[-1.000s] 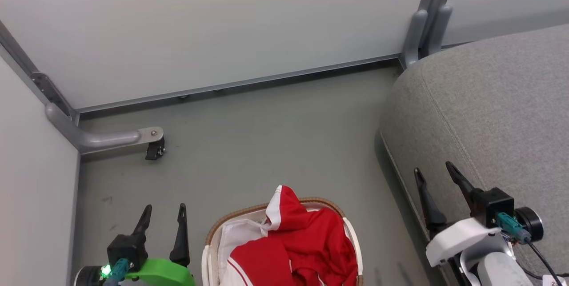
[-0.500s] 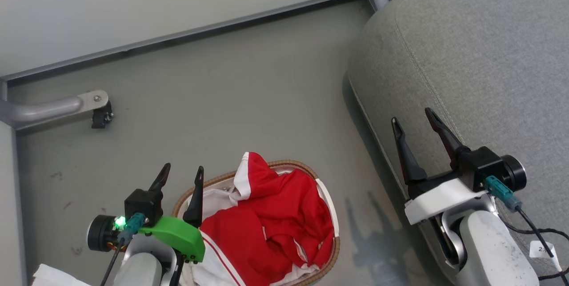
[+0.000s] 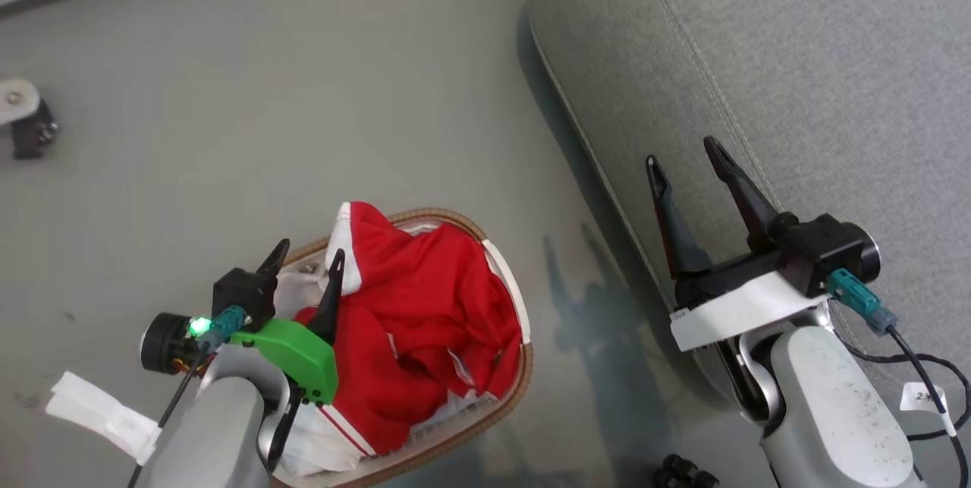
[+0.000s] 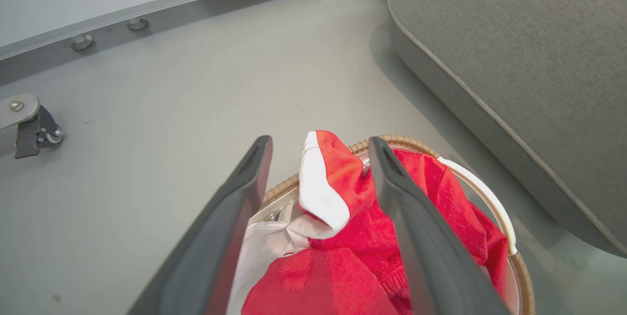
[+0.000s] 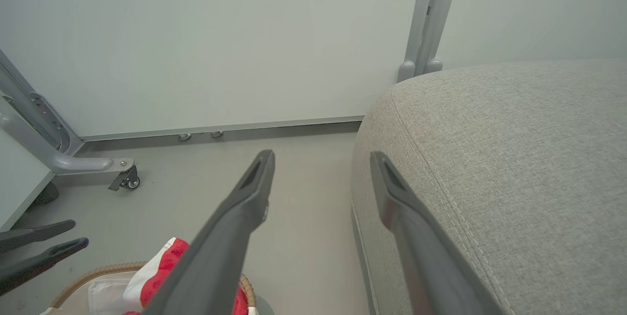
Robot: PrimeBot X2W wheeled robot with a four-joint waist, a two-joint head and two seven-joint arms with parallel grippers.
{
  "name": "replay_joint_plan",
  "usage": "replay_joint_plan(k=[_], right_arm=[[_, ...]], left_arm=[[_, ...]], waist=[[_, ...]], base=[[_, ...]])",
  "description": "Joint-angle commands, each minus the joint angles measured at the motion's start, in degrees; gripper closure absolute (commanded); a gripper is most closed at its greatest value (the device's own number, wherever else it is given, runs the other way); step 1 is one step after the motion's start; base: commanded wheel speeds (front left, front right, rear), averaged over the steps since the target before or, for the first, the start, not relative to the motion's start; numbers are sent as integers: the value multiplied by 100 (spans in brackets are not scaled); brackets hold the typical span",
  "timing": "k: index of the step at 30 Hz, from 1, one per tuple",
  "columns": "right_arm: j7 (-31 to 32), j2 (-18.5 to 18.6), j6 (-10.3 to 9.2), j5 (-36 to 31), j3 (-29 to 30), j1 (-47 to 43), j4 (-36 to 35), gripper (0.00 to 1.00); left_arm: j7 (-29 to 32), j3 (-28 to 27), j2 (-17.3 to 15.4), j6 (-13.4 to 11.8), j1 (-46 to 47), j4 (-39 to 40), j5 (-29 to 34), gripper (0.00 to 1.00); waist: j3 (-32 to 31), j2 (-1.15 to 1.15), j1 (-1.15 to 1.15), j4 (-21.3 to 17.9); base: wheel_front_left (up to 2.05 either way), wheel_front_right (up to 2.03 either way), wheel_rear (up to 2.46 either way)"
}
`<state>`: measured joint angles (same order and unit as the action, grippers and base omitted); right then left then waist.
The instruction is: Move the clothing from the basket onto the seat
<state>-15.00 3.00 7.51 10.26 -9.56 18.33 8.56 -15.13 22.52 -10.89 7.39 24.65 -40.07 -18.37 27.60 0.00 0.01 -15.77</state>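
My gripper will leave another garment in the basket when it lifts the top clothing (image 3: 428,268), because a striped white edge (image 3: 347,430) shows under the red folds.
The clothing (image 3: 425,298) is a heap of bright red fabric with white panels, piled in the oval basket (image 3: 526,366), which has a brown woven rim and stands on the floor. My left gripper (image 3: 312,248) hangs open over the basket's left side. In the left wrist view the left gripper (image 4: 319,139) straddles a raised red and white fold of the clothing (image 4: 352,217) above the basket (image 4: 401,138) without touching it. My right gripper (image 3: 680,150) is open and empty above the edge of the grey seat (image 3: 796,55). The right wrist view shows the right gripper (image 5: 322,154) at the corner of the seat (image 5: 514,158).
A caster (image 3: 26,131) on a grey frame foot stands on the floor at the far left. White wall panels (image 5: 220,45) close off the back. A white paper tag (image 3: 98,412) hangs by my left arm. A black roller wheel stands on the floor near my right arm.
The head camera has tipped down and turned, so the whole picture has shifted. My left gripper was beside the basket and now stands over its left side. Both grippers stay open.
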Motion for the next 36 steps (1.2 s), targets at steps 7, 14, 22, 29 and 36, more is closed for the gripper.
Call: replay_joint_plan(k=[7, 14, 22, 29, 36], right_arm=[[-28, -7, -4, 169, -132, 231, -130, 0], [-28, -7, -4, 312, -253, 369, -235, 0], [-28, -4, -4, 385, -303, 454, -271, 0], [-28, -3, -4, 446, -464, 510, -275, 0], [-28, -2, -4, 513, -615, 589, -261, 0]], left_arm=[[-5, 459, -298, 18, 573, -527, -326, 0], [-4, 878, -405, 18, 973, -1228, -645, 0], [-4, 1351, -542, 18, 1294, -1257, -954, 0], [-4, 1913, -655, 18, 1495, -1028, -1240, 0], [-4, 2708, -790, 18, 1743, -791, -1683, 0]], waist=[[1032, 0, -1, -460], [1526, 0, -1, -537], [1851, 0, -1, -542], [2078, 0, -1, -549], [2165, 0, -1, -601]], base=[[0, 0, 0], [0, 0, 0], [0, 0, 0], [0, 0, 0], [0, 0, 0]])
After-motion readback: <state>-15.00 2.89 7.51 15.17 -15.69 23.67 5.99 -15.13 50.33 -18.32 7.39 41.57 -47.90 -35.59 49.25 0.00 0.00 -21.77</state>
